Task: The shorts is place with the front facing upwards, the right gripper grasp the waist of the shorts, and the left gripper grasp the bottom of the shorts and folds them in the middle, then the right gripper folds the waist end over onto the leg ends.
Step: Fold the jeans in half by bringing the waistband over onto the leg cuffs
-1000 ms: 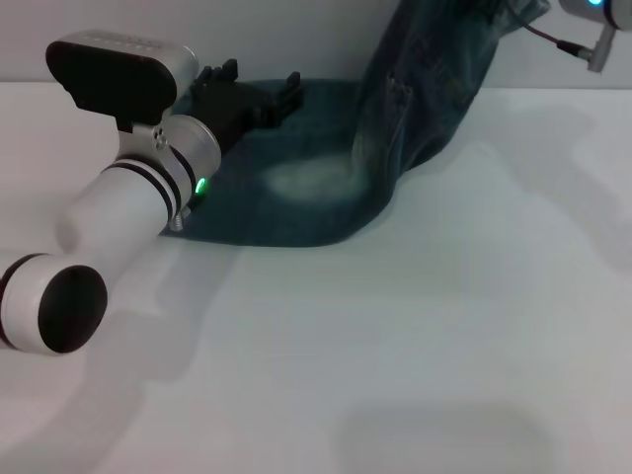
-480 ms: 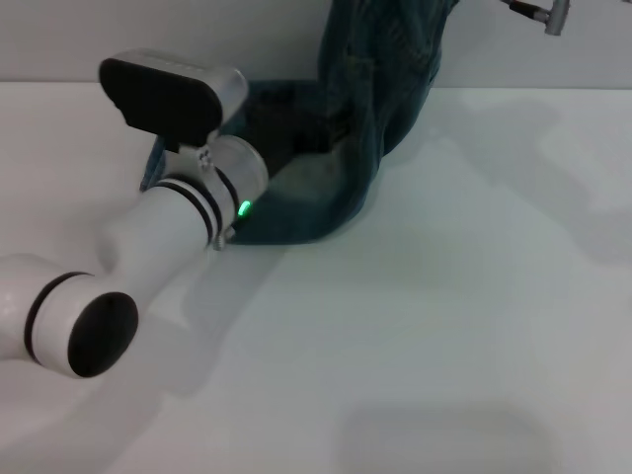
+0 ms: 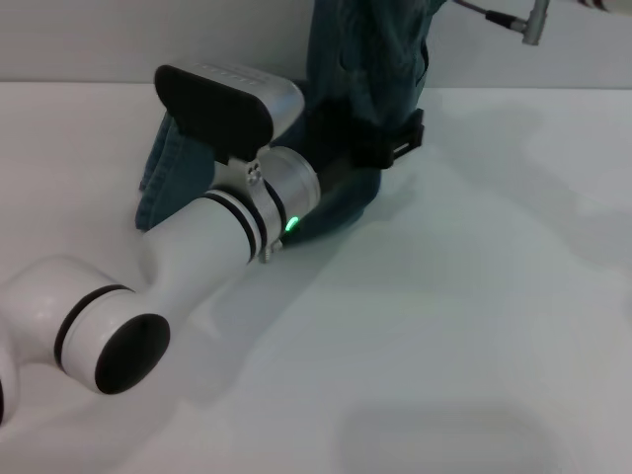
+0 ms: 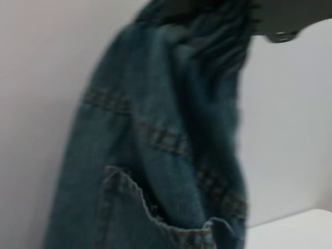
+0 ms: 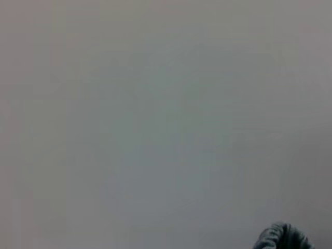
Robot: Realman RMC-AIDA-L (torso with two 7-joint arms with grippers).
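Note:
The waist of the shorts must land on the shorts' lower part (image 3: 180, 178), but my left gripper is lying across it there. Next, my left gripper moves back before my right gripper folds the waist over.
The blue denim shorts (image 3: 367, 59) hang from above the head view's top edge, and their lower part lies bunched on the white table (image 3: 464, 316) at the back left (image 3: 163, 178). My left gripper (image 3: 397, 145), black on a thick white arm, lies low across that lower part, in front of the hanging cloth. In the left wrist view the shorts (image 4: 155, 155) fill the picture with a stitched pocket, and the puckered waist (image 4: 207, 21) runs up into a dark shape, my right gripper (image 4: 290, 15), which holds it up. The leg hems are hidden.
A grey wall (image 3: 99, 39) stands behind the table's back edge. A thin cable with a metal end (image 3: 533, 25) of the right arm pokes in at the top right. The right wrist view shows grey wall (image 5: 155, 104) and a bit of dark cloth at the bottom right.
My left arm has swung to the right across the lying denim. The hanging part has shifted left and the right arm has risen mostly out of the head view.

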